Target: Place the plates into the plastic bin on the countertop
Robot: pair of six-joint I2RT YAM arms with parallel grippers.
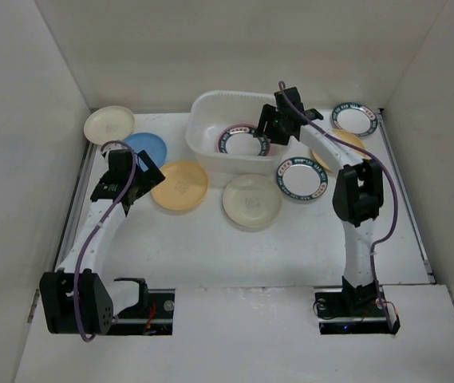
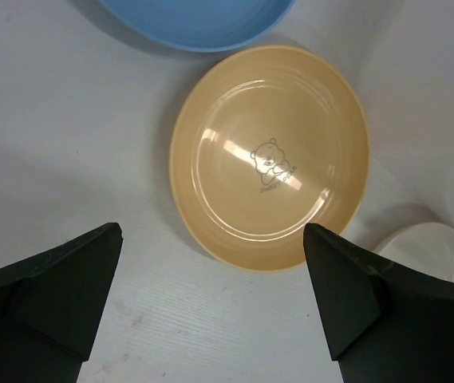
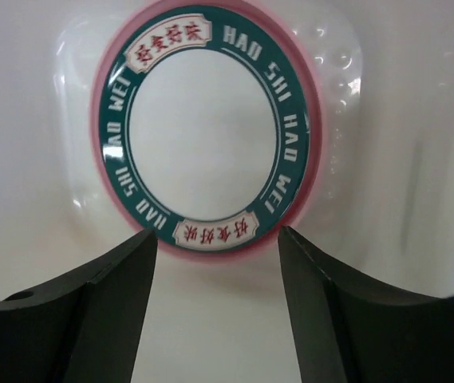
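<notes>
The yellow-orange plate (image 1: 181,186) will come to rest flat on top of the teal-rimmed white plate (image 1: 243,142) when the robot carries it there, because the white plate lies flat inside the bin.
The plastic bin (image 1: 211,112) stands at the back middle of the countertop. Inside it a teal-rimmed white plate (image 1: 241,142) lies on a pink plate (image 3: 310,187). My right gripper (image 1: 270,128) hovers open and empty over the bin's right side; in the right wrist view the teal-rimmed plate (image 3: 203,128) lies just beyond its open jaws (image 3: 217,247). My left gripper (image 1: 141,179) is open and empty, just left of a yellow-orange plate (image 1: 179,186), which shows in the left wrist view (image 2: 270,155) ahead of the fingertips. A blue plate (image 1: 147,146) lies behind it.
A cream plate (image 1: 108,124) lies at the back left and another (image 1: 251,201) in front of the bin. Teal-rimmed plates lie right of the bin (image 1: 302,178) and at the back right (image 1: 353,118). A yellow plate (image 1: 346,144) lies partly under the right arm. White walls enclose the counter.
</notes>
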